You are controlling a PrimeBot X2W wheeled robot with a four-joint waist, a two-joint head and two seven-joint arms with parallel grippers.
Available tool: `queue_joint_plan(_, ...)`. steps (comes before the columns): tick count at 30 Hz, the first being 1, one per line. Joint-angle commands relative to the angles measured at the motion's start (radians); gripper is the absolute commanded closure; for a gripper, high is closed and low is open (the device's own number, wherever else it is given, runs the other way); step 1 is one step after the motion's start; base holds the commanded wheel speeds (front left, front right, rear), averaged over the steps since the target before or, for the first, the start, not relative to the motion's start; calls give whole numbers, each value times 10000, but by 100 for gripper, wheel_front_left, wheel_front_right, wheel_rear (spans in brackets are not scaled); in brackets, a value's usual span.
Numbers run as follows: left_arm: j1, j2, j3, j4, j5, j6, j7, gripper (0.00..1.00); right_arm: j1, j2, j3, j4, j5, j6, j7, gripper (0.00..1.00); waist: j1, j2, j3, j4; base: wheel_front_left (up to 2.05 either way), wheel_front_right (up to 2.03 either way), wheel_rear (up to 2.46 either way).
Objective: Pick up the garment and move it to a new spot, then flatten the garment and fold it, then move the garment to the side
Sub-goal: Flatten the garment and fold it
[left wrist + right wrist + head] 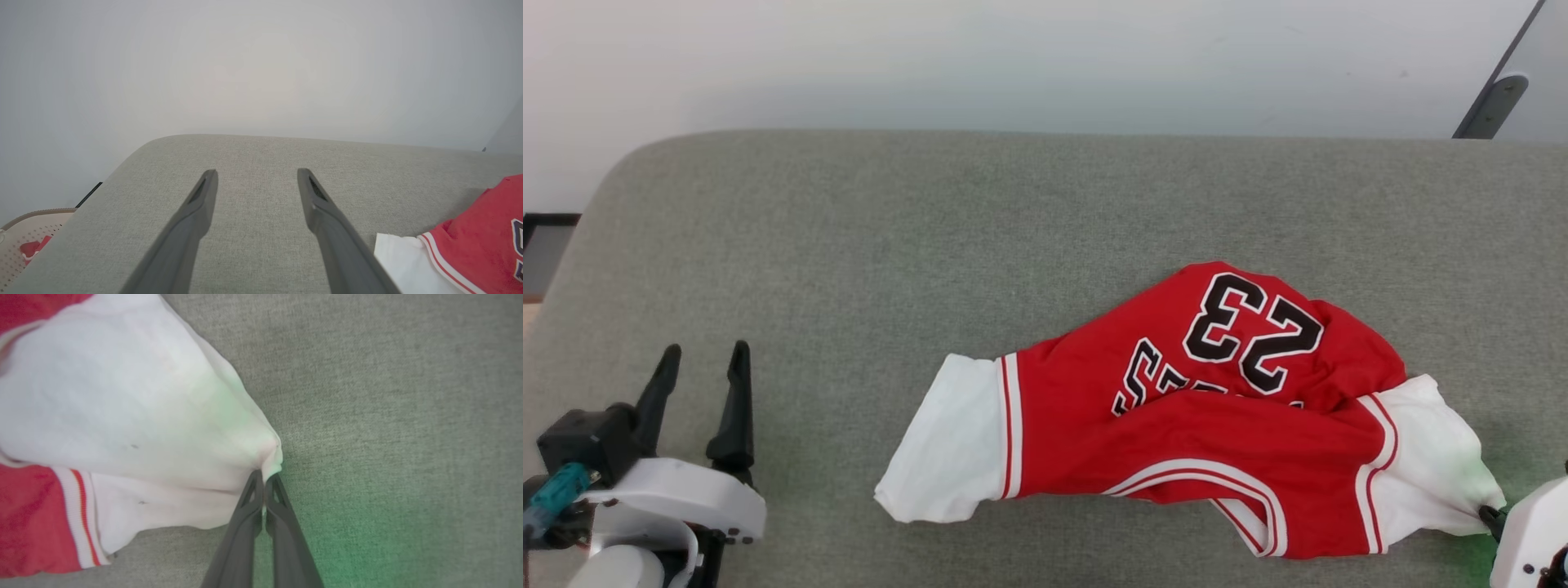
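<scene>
The garment [1199, 426] will spread open and show the rest of the word when I pull it flat, because black letters [1150, 378] run under a red fold.
The garment [1201, 416], a red jersey with white sleeves and a black "23" print, lies crumpled on the grey cushion, right of centre. My right gripper [264, 477] is shut on the tip of its right white sleeve [163, 416], pinching a small fold of cloth; in the head view that gripper [1490, 516] sits at the lower right corner. My left gripper [704, 359] stands open at the lower left, well apart from the garment, nothing between its fingers [200, 204]. The left white sleeve [404, 261] shows at the lower right of the left wrist view.
The grey cushioned surface [931, 245] runs back to a pale wall. A beige perforated basket [24, 237] with something red inside sits beyond the cushion's left edge. A dark slanted bar [1494, 98] stands at the far right.
</scene>
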Motion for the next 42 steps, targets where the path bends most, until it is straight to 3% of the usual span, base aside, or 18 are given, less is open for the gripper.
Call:
queue_joint_plan(1, 71, 48, -19, -44, -66, -48, 52, 0, 241, 120, 116, 140, -94, -19, 149, 0, 0, 0, -73, -52, 0, 0, 0)
queue_joint_plan(6, 81, 202, -128, -153, -259, -259, 495, 0, 170, 58, 139, -431, -124, -19, 7, 0, 0, 0, -262, -215, 0, 0, 0)
queue_joint_plan(14, -286, 698, -504, -336, -818, -917, 2100, 0, 288, 5, 306, -1961, 138, -17, -505, 0, 0, 0, -501, -584, 0, 0, 0)
queue_joint_plan(23, -1202, 1097, -1186, -255, -1935, -1497, 5208, 0, 9, 190, 422, -3177, -318, -17, -2703, 0, 0, 0, -675, -1013, 0, 0, 0)
queue_joint_plan(33, -2431, 1179, -2315, 479, -2841, -1522, 9127, 0, -366, 561, 517, -3264, -926, -17, -4455, 0, 0, 0, -830, -1250, 0, 0, 0)
queue_joint_plan(37, -2843, 1141, -2855, 1003, -3060, -1267, 10751, 0, -502, 632, 496, -3271, -1092, -17, -4751, 0, 0, 0, -855, -1290, 0, 0, 0)
queue_joint_plan(42, -3161, 971, -3312, 1675, -3006, -1203, 11696, 0, -612, 722, 469, -3322, -1181, -17, -4832, 0, 0, 0, -800, -1348, 0, 0, 0)
